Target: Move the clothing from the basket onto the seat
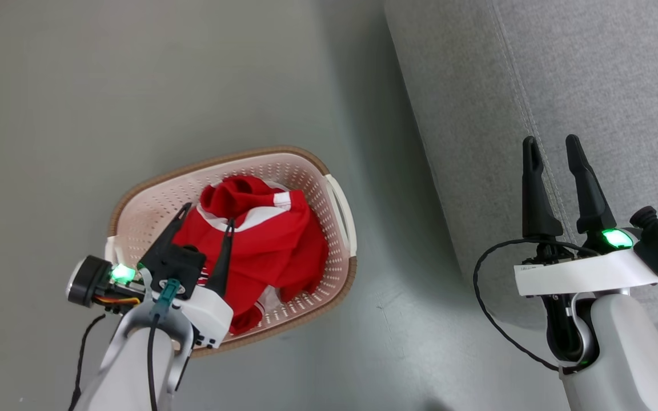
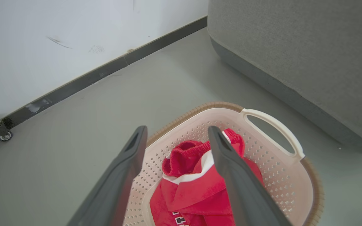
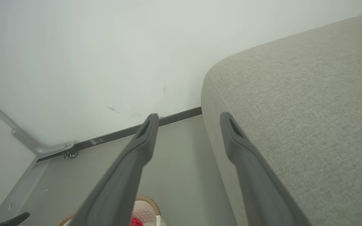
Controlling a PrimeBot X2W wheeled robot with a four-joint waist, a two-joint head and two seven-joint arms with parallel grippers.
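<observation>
My gripper will leave another piece in the basket when it lifts the white-trimmed clothing (image 1: 261, 229), because lettered red fabric (image 1: 203, 276) peeks out from under the clothing.
The clothing (image 1: 266, 245), red fabric with white trim, lies bunched in the cream basket (image 1: 152, 200) on the grey floor. In the left wrist view the clothing (image 2: 196, 194) shows dark white-outlined lettering near the bottom edge, inside the basket (image 2: 275, 163). My left gripper (image 1: 208, 217) hovers open over the basket's near side, just above the clothing, nothing between its fingers (image 2: 124, 175). My right gripper (image 1: 552, 142) stands open above the near edge of the grey seat (image 1: 592, 74), empty. The seat (image 3: 300, 103) fills the right side of the right wrist view, beside my right gripper (image 3: 189, 116).
A white wall (image 2: 42, 47) with a dark baseboard (image 2: 112, 67) runs behind the basket. A small caster wheel (image 2: 3, 135) sits at the wall's foot on the left. Grey floor (image 1: 106, 85) surrounds the basket, with a gap between it and the seat.
</observation>
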